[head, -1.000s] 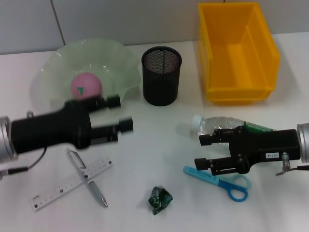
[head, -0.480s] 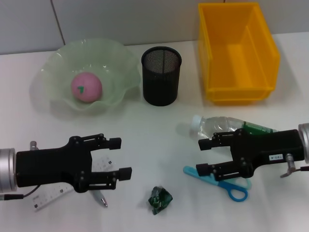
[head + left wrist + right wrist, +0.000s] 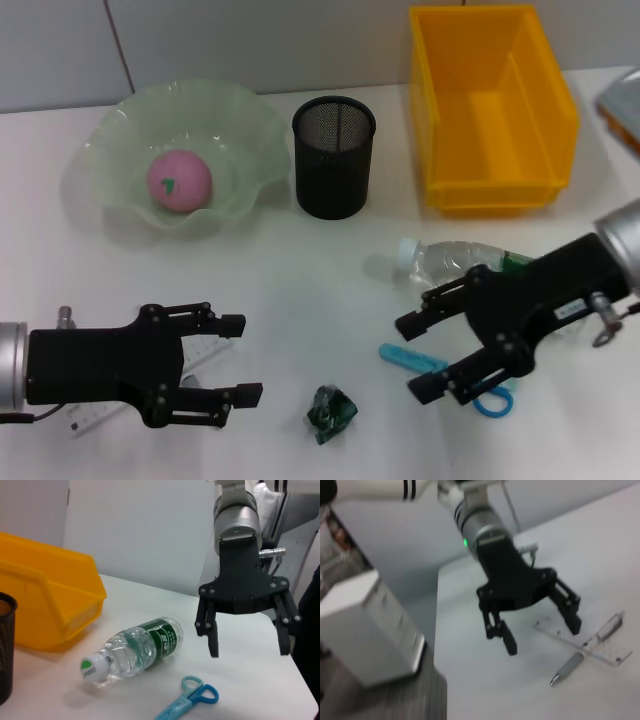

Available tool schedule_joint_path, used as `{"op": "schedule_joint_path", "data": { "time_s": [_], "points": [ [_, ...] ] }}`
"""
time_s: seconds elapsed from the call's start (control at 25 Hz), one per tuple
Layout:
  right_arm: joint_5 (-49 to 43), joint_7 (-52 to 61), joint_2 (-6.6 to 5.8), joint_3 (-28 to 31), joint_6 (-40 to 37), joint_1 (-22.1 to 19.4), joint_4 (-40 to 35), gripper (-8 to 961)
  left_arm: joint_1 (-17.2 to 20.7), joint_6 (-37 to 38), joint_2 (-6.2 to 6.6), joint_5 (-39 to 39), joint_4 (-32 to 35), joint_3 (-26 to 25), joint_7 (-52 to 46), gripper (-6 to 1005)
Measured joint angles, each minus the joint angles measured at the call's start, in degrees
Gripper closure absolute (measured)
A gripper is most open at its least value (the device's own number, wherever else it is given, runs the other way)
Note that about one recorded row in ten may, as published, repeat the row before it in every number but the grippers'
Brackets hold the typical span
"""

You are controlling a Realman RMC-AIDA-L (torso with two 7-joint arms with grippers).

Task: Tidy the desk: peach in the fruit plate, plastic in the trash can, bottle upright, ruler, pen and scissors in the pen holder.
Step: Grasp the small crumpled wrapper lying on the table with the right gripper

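Note:
My right gripper keeps going past the blue scissors with its fingers open and closes around the plastic, because the green crumpled plastic [image 3: 331,413] is clear of the scissors.
The pink peach [image 3: 179,180] lies in the pale green fruit plate [image 3: 110,130]. The black mesh pen holder [image 3: 334,157] stands beside it. The plastic bottle [image 3: 450,258] lies on its side. The green crumpled plastic [image 3: 331,413] lies at the front. My left gripper [image 3: 240,358] is open and empty over the ruler [image 3: 205,352], which it mostly hides, along with the pen. Ruler [image 3: 600,640] and pen [image 3: 567,668] show in the right wrist view beside the left gripper [image 3: 543,637]. My right gripper [image 3: 412,357] is open over the blue scissors [image 3: 490,402].
A yellow bin [image 3: 490,105] stands at the back right. The left wrist view shows the right gripper [image 3: 249,651], the bottle [image 3: 140,647], the scissors [image 3: 192,700] and the bin [image 3: 45,600]. The table's edge is close on the right.
My left arm has moved from beside the plate toward the front, and now hangs over the ruler and pen. My right gripper has turned and shifted over the scissors.

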Motion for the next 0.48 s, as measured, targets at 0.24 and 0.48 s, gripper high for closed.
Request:
{"op": "schedule_joint_path", "data": {
  "time_s": [0.24, 0.48],
  "points": [
    [-3.7, -0.3, 1.83, -4.1, 2.8, 3.3, -1.3, 191, 0.9, -0.6, -0.08, 0.0, 0.0, -0.2, 0.7, 187],
    [-3.4, -1.6, 2.50, -14.5, 10.1, 4.2, 0.3, 190, 1.1, -2.0, -0.10, 0.0, -0.1, 0.1, 0.8, 187]
  ]
}}
